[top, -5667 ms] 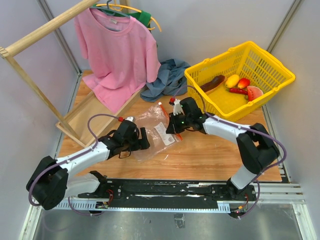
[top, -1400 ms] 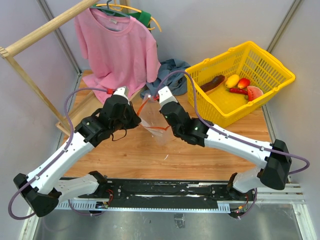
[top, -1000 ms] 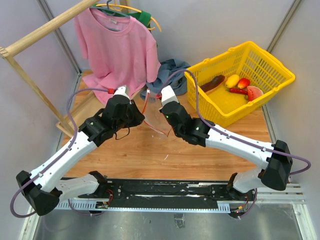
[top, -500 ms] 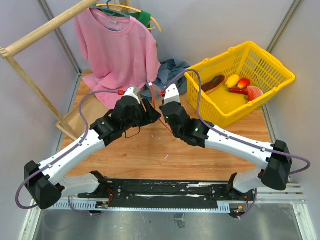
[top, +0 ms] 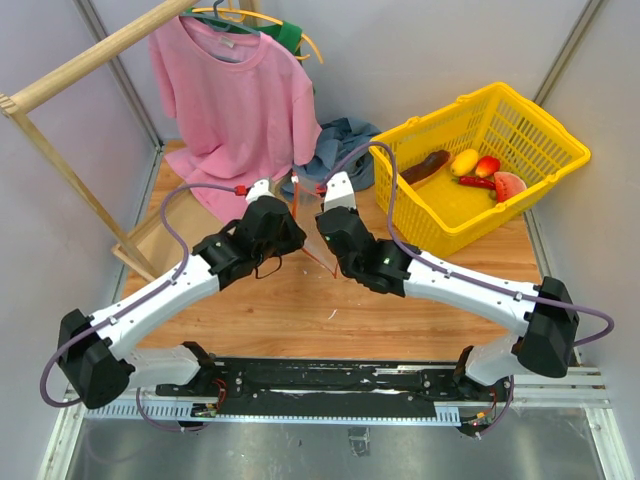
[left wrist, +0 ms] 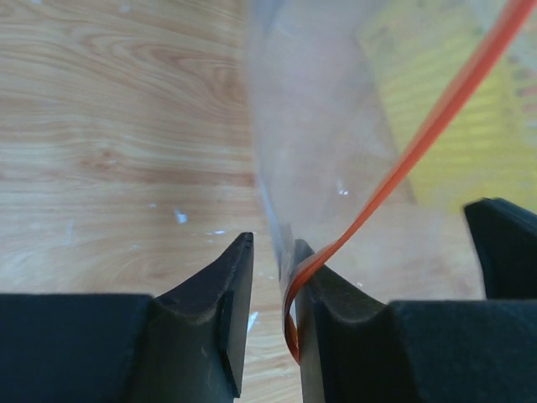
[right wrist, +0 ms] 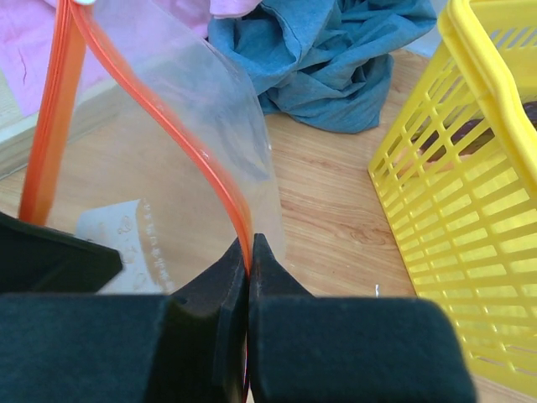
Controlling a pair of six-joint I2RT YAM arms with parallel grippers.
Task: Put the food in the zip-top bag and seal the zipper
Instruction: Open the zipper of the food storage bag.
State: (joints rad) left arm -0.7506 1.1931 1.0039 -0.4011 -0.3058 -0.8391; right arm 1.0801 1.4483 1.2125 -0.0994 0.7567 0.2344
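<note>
Both of the robot's grippers are at the zipper (right wrist: 216,174) and the food is in the basket, so the left gripper should hold the bag while the right gripper goes to get the dark piece (top: 425,166).
The clear zip-top bag (right wrist: 185,143) hangs lifted between my two grippers above the wooden table. My right gripper (right wrist: 250,243) (top: 318,228) is shut on its orange-red zipper (right wrist: 168,126). My left gripper (left wrist: 274,245) (top: 296,228) stands narrowly open. The zipper (left wrist: 419,138) and bag film (left wrist: 319,126) pass between its fingers and lie against the right finger, with a gap to the left one. The food lies apart in the yellow basket (top: 440,115): dark piece (top: 425,165), yellow fruit (top: 465,160), red pepper (top: 487,165), chili (top: 478,182), watermelon slice (top: 508,186).
A pink shirt (top: 235,100) hangs on a wooden rack (top: 90,60) at the back left, its base on the table. A crumpled blue cloth (top: 335,155) (right wrist: 336,59) lies behind the bag. The basket wall (right wrist: 487,168) stands close on the right gripper's right.
My left gripper let go of the bag edge, shifted right toward the right gripper, and narrowed again around the zipper strip. The right gripper kept its hold and barely moved.
</note>
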